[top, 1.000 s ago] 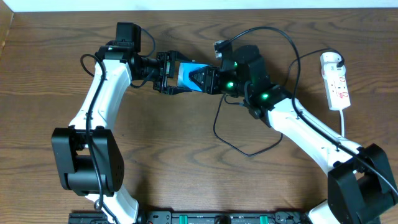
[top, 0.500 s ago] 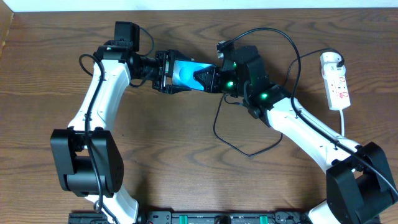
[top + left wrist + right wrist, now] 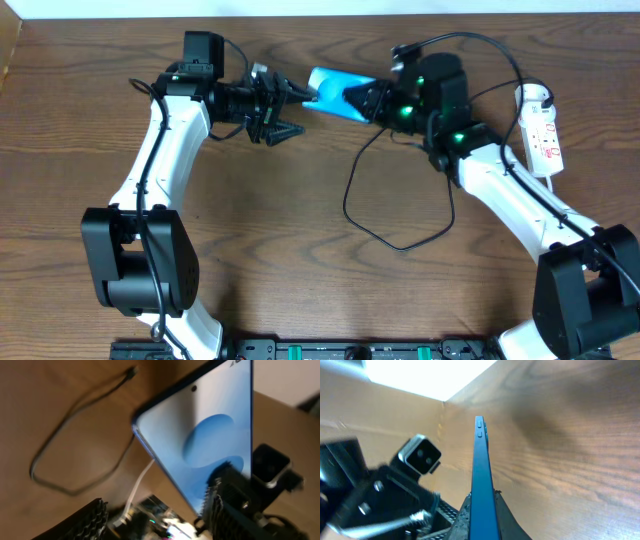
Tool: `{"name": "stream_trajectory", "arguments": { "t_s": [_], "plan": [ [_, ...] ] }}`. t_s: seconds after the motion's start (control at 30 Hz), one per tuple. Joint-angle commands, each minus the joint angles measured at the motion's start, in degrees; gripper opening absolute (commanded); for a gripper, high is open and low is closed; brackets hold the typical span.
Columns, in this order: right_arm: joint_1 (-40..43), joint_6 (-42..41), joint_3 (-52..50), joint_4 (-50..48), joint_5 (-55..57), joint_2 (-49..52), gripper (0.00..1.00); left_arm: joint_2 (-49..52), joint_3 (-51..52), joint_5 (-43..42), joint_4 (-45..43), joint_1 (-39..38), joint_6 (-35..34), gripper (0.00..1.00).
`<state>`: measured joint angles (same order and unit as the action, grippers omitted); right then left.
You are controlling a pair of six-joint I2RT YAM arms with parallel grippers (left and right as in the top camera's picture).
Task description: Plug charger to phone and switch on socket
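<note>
The phone's loose end (image 3: 323,87) points toward my open left gripper (image 3: 297,112). My right gripper goes on holding the phone's other end until my left gripper grips the phone, and then lets go.
The phone (image 3: 332,80), blue screen with blue edges, is held off the table by my right gripper (image 3: 362,98), which is shut on its right end. In the right wrist view the phone (image 3: 481,465) stands edge-on between the clamped fingers of my right gripper (image 3: 482,517). My left gripper (image 3: 298,110) is open and empty, just left of the phone. In the left wrist view the phone's screen (image 3: 210,445) is right of centre, above the spread fingers (image 3: 90,520). The charger's black cable (image 3: 395,235) loops on the table, and its plug tip (image 3: 132,371) lies loose. The socket (image 3: 542,135) lies at the far right.
A white adapter head (image 3: 533,96) sits at the socket's far end, and a white cord (image 3: 552,200) runs from the socket towards the front. My left arm's wrist camera (image 3: 421,455) is close to the phone's left side. The table's far edge (image 3: 320,14) meets a white wall.
My left gripper has let go of the phone and opened. My right gripper has carried the phone right and towards the far edge, away from the left gripper.
</note>
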<state>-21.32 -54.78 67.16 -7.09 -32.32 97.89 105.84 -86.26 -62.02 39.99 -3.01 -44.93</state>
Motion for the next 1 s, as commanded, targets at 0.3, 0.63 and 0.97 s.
{"name": "stream_trajectory", "arguments": {
  "t_s": [0.3, 0.63, 0.97],
  "plan": [
    [-3.7, -34.2, 1.0, -6.4, 11.0, -0.2, 0.01, -1.7, -1.7, -0.2, -18.8, 0.3, -4.3, 0.67],
    [-7.3, -45.1, 1.0, -14.1, 20.6, -0.2, 0.01, -1.7, -1.7, 4.7, -27.1, 0.3, -18.5, 0.66],
    [-7.7, -47.4, 1.0, -14.6, 21.2, -0.2, 0.01, -1.7, -1.7, 4.9, -37.1, -1.7, -30.7, 0.59]
  ]
}}
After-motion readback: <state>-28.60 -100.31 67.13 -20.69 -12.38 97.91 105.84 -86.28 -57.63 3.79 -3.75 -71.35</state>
